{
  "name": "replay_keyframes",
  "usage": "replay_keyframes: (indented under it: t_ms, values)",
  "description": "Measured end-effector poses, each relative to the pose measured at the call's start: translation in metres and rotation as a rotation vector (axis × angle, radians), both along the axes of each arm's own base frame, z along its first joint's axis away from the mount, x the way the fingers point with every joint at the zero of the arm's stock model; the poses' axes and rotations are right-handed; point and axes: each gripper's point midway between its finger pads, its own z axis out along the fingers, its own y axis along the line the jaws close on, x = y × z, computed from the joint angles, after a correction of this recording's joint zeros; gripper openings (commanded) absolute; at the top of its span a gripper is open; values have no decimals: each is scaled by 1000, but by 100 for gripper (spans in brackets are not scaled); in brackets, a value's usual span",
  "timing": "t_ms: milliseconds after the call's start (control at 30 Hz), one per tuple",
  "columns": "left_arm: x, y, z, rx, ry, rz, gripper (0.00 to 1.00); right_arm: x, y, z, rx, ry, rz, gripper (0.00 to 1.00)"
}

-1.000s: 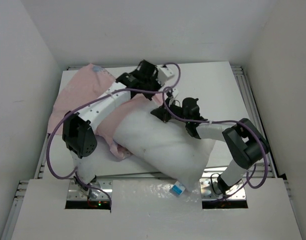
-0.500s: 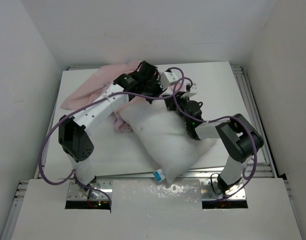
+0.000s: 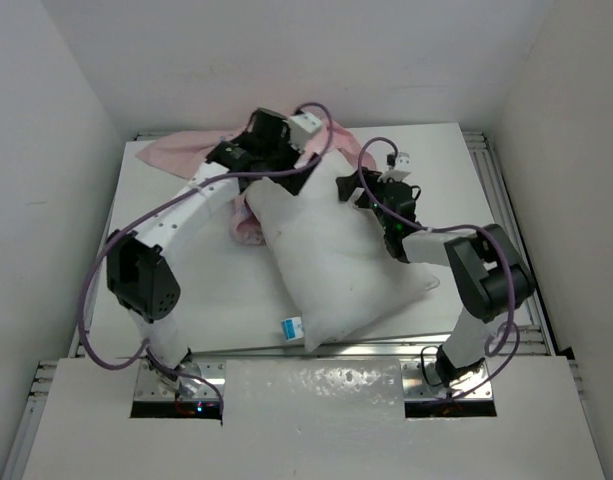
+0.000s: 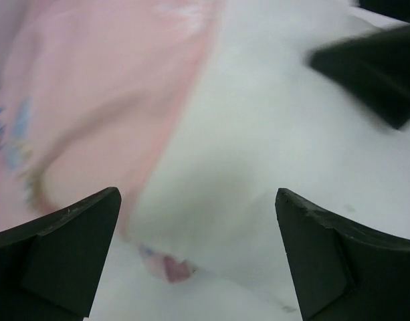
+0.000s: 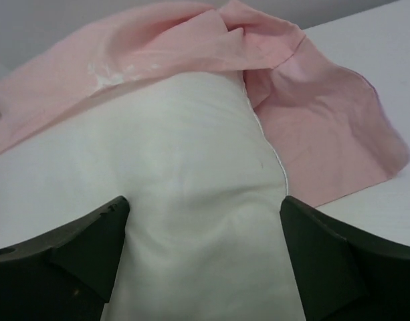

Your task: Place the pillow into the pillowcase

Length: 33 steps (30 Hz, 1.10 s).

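Observation:
Only the pillow's far end (image 5: 198,87) is covered by the pillowcase's edge, so the robot's left gripper should draw that edge (image 4: 178,107) over the pillow while the right gripper holds the pillow.
The plump white pillow (image 3: 336,255) lies slantwise across the table, its blue-and-white tag (image 3: 292,326) at the near corner. Its far end is covered by the edge of the bunched pink pillowcase (image 3: 176,152), part of which shows beside the pillow's left edge. My left gripper (image 3: 304,170) stands open at the pillow's far left corner. In the left wrist view the left gripper (image 4: 198,224) hangs over the pillow (image 4: 271,134) and pillowcase (image 4: 91,100). My right gripper (image 3: 350,190) is open at the far right corner. In the right wrist view the right gripper (image 5: 203,204) straddles the pillow (image 5: 191,160), with the pillowcase (image 5: 325,127) beyond.
The white table (image 3: 456,170) has metal rails along its edges, and white walls close in on three sides. Purple cables loop over both arms above the pillow's far end. The right gripper's dark body (image 4: 375,70) shows at the top right of the left wrist view.
Both grippers have opened and let go of the fabric. The pillow has swung left and farther back, its tag moving left. The pillowcase has moved back and to the right, behind the pillow's far end.

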Motion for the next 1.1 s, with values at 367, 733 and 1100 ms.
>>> replay_keyframes:
  t_ms: [367, 733, 1100]
  values:
    - [-47, 161, -48, -127, 161, 449, 53, -37, 32, 96, -473, -113, 248, 84]
    - [-50, 151, -189, -181, 558, 515, 66, -158, 152, 24, -906, -200, 584, 99]
    - [-26, 141, -212, -250, 541, 540, 0, -133, 172, -48, -1108, -57, 543, 0]
